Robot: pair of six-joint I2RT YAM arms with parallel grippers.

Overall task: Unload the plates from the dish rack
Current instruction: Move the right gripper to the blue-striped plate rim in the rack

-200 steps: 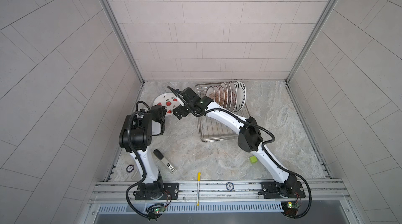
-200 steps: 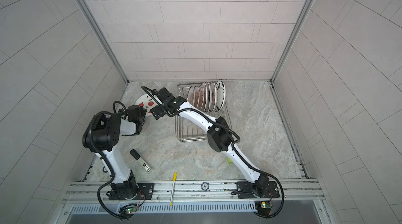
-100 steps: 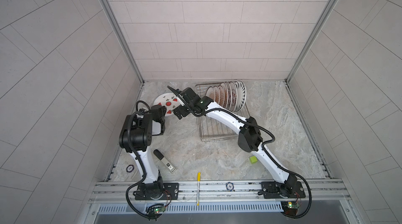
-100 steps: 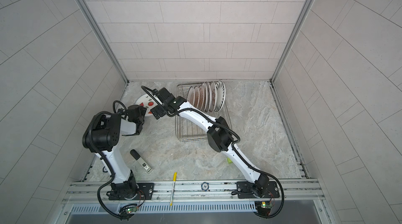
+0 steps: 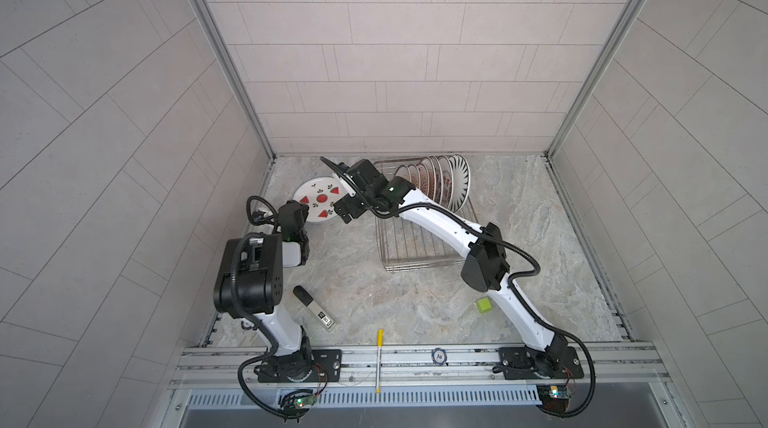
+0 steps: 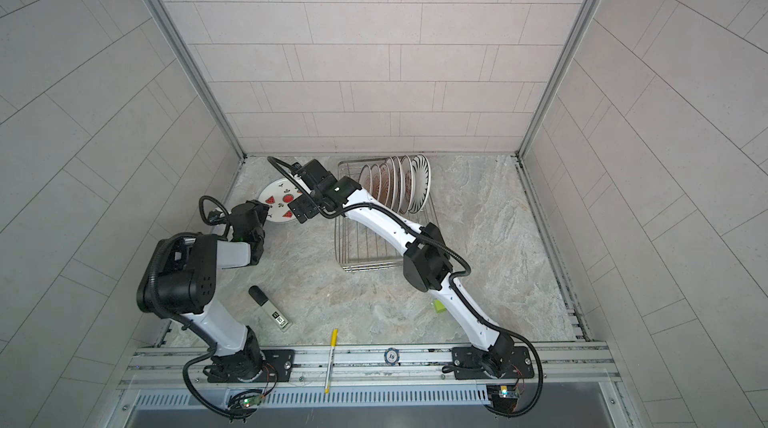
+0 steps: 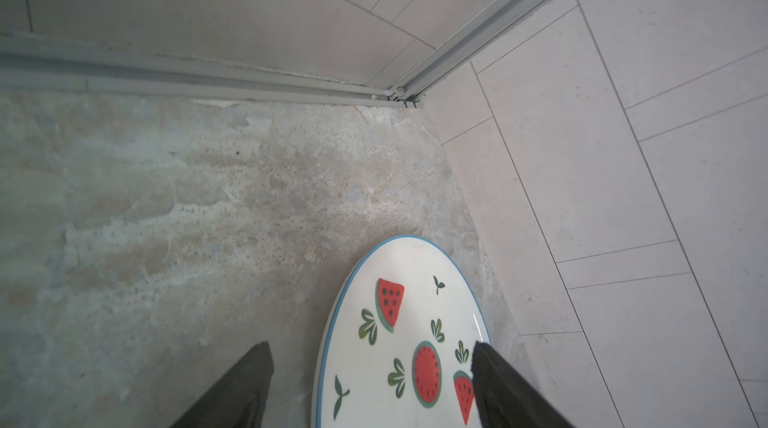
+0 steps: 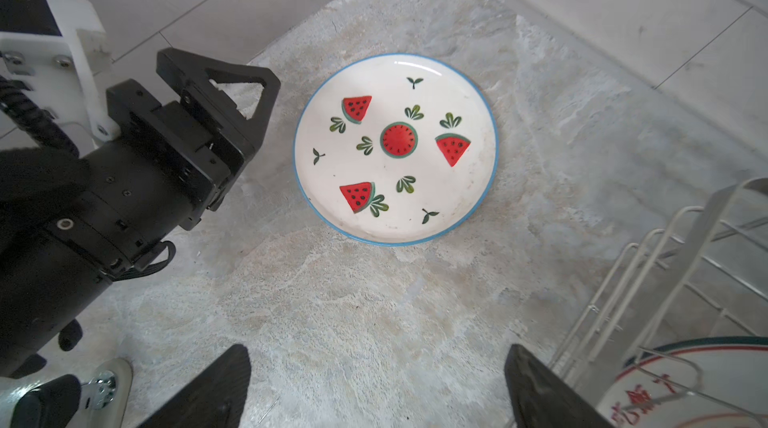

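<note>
The dark-striped plate's outer side [image 5: 468, 193] is free at the end of the dish rack, so I should keep moving my right gripper toward that plate's rim [image 5: 464, 164] and close across it.
A white plate with watermelon pictures [image 5: 320, 199] [image 6: 282, 201] [image 8: 395, 147] lies flat on the table by the left wall. My left gripper [image 5: 303, 209] [image 7: 370, 363] stands open at that plate's near edge; in the left wrist view one finger [image 7: 498, 380] overlaps the rim. My right gripper [image 5: 347, 211] [image 8: 374, 372] is open over bare table between this plate and the dish rack [image 5: 415, 247] [image 6: 365, 247], holding nothing. Several plates [image 5: 432, 183] [image 6: 395, 185] stand upright in the rack's far end, the dark-striped one [image 5: 459, 179] outermost. A plate with red characters [image 8: 685, 397] shows behind the rack's wires [image 8: 665, 260].
A black-and-white stick-shaped device [image 5: 313, 307] lies at the front left. A yellow pen [image 5: 379, 359] and a round "10" chip [image 5: 439, 356] rest on the front rail. A green cube [image 5: 483, 304] sits beside the right arm. Walls close in at left and back.
My left gripper's jaws have spread wider at the watermelon plate's edge. The plate lies where it was; my left arm has drawn back from it toward the front left, and my right arm has hardly moved.
</note>
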